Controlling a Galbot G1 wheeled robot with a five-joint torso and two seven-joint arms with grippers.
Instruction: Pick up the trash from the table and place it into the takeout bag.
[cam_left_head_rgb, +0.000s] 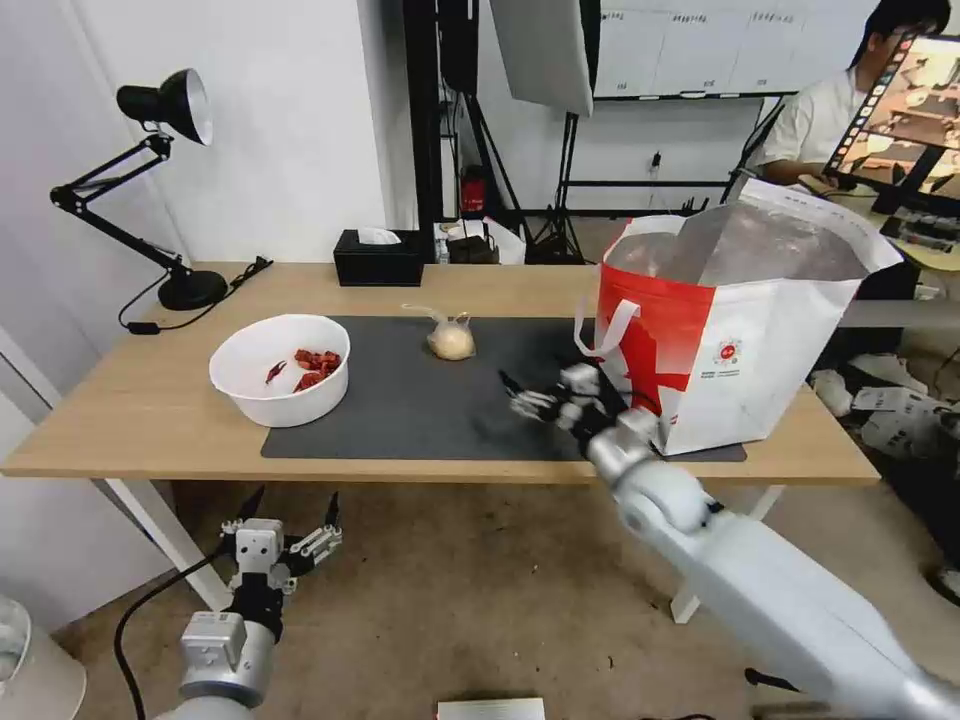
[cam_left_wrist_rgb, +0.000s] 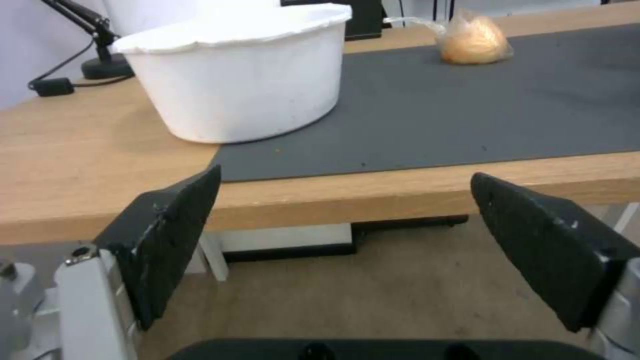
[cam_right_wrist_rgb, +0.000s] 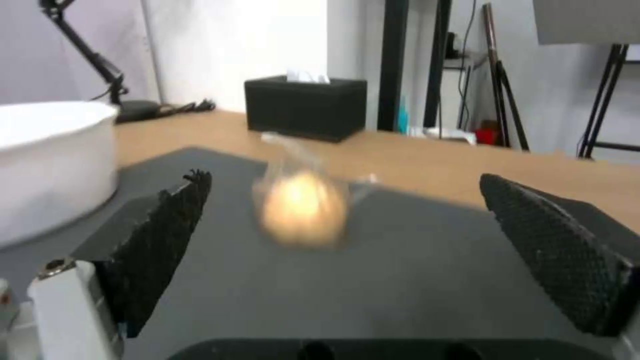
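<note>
The small clear bag has a knot at its top, so its yellowish lump will bulge outward but stay sealed inside when the robot lifts the bag.
A white round bowl with red shell scraps stands at the left end of the dark grey mat on the table. A small knotted clear bag with a yellowish lump lies mid-mat. The takeout bag stands open at the right end. My right gripper hovers open over the mat, just left of the takeout bag. In the right wrist view that gripper points at the knotted bag, well short of it. My left gripper is held open just in front of the table's front edge, facing the bowl.
A black desk lamp stands at the table's back left with its cable trailing. A black tissue box sits at the back edge. Light stands and a seated person are behind the table. The knotted bag lies on the mat between the bowl and the takeout bag.
</note>
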